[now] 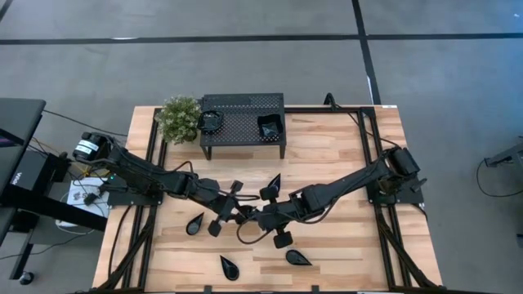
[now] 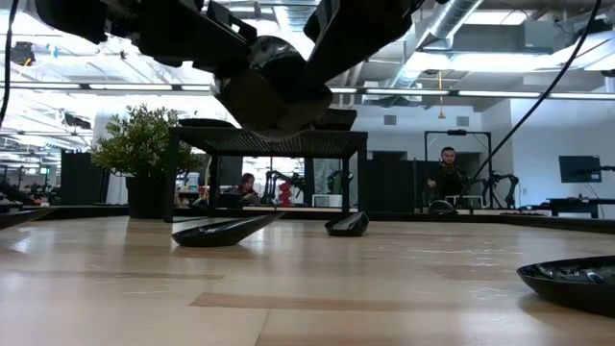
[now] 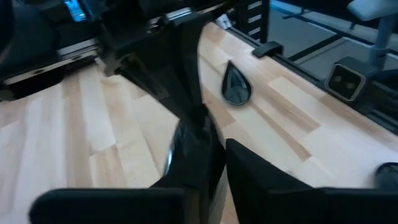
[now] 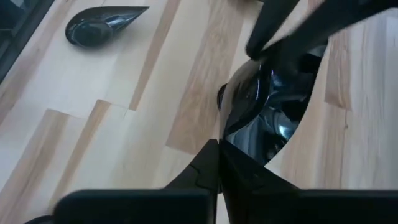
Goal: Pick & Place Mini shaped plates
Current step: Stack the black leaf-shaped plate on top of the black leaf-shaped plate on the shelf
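Observation:
Next, I pass the mini plate [image 4: 268, 118] from my right gripper to my left gripper, because the rack's end [image 1: 211, 122] beside the plant is on my left gripper's side.
My right gripper [image 4: 217, 163] reaches in from the table's right to mid-table and is shut on one glossy black mini plate [image 4: 252, 115], held above the wood. My left gripper [image 1: 234, 210] comes from the left to the same plate. Its fingers [image 4: 273, 28] stand narrowly apart on either side of the plate's opposite rim, with wood showing between them in the left wrist view. Whether they touch it, I cannot tell. Loose teardrop plates lie flat on the table [image 1: 194, 223], [image 1: 229, 266], [image 1: 298, 257]. Two more plates sit on the black rack [image 1: 243, 122]. My right gripper pinches the plate's rim [image 4: 231, 138] between its two fingers. The fingers come slanting down from the table's right side. The plate stands tilted on edge beyond the fingertips, lifted clear of the table.
A green potted plant [image 1: 178, 118] stands left of the rack at the far edge. Another teardrop plate [image 1: 274, 184] lies just beyond the two grippers. Bare wood shows at the near left and the far right. People sit in the room behind the table.

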Tool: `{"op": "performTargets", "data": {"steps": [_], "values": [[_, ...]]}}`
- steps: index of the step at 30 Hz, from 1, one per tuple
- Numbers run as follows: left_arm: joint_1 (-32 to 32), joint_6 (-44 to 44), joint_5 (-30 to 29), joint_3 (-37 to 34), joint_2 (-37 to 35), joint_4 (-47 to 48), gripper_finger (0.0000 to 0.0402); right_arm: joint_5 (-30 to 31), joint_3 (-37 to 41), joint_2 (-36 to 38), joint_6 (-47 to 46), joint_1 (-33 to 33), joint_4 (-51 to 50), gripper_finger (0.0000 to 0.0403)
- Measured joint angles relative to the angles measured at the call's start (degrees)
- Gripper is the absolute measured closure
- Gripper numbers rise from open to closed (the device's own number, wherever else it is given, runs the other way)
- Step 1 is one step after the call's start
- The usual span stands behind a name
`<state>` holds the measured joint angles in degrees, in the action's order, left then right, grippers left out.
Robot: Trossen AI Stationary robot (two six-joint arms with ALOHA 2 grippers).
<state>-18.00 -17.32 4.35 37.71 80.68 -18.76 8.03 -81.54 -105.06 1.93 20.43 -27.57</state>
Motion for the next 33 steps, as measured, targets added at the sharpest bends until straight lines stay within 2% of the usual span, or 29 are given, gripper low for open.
{"op": "performTargets", "data": {"steps": [5,19,24,33], "values": [[0.00,0.04,3.44,0.00,0.02,0.09,0.0392,0.22,0.00,0.08,-1.93,-0.03,1.83,0.0385],[0.04,0.77,3.14,0.00,0.14,-0.18,0.0390,0.10,0.00,0.11,-1.90,-0.68,5.19,0.0318],[0.13,3.04,4.42,0.04,1.24,0.57,0.0393,2.90,0.00,0.06,-1.49,-1.37,5.73,0.0314],[0.11,4.15,5.75,0.07,1.44,1.74,0.0391,2.41,0.00,0.02,-1.51,-1.18,5.61,0.0315]]}}
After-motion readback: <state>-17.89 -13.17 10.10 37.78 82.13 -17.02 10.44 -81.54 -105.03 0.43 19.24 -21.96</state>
